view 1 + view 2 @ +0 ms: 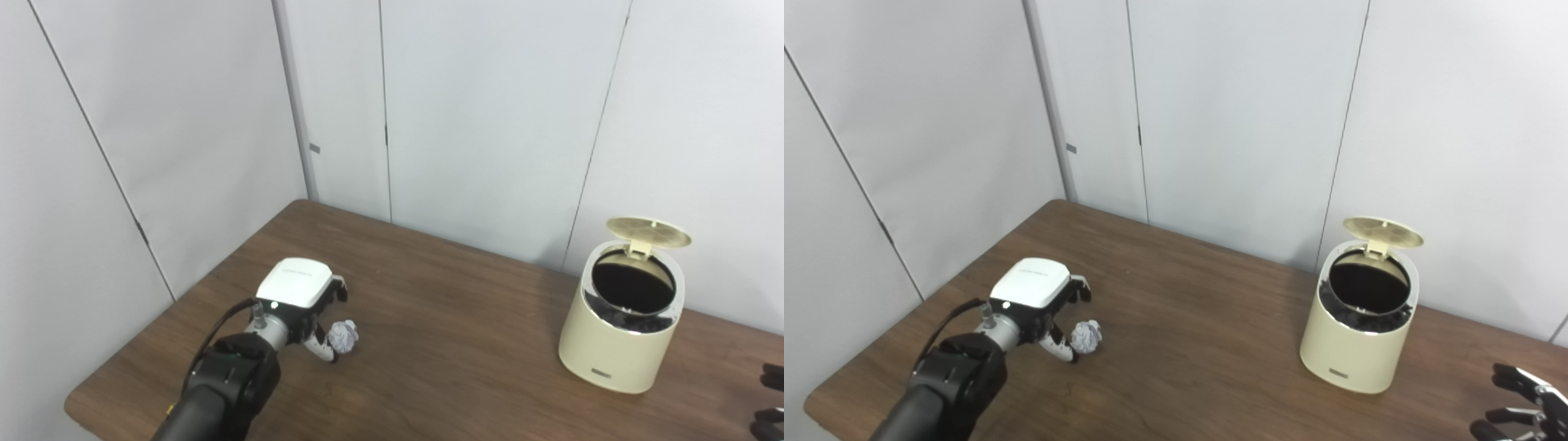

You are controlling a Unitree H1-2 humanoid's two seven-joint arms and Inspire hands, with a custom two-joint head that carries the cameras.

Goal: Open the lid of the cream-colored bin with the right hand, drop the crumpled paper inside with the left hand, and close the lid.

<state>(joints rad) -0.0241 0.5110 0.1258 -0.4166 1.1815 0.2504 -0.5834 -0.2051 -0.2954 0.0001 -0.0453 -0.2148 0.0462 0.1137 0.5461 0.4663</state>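
Note:
My gripper will drop the crumpled paper (343, 337), and the paper will fall through freely and out of sight, because the bin's wide opening shows a deep, dark inside (633, 286).
The cream-colored bin (618, 340) stands on the right part of the brown table (441, 343). Its round lid (649, 231) is tipped up at the back and the dark inside shows. The crumpled paper (343, 335) lies on the table at the left. My left hand (303, 297) is just left of the paper, fingers apart around it, the thumb low beside it; it is not lifted. My right hand (1519, 404) is at the bottom right corner, to the right of the bin, fingers spread and empty.
White wall panels (490, 122) stand close behind the table's back edge and along its left side. The table's left corner and front edge (79, 404) lie near my left arm.

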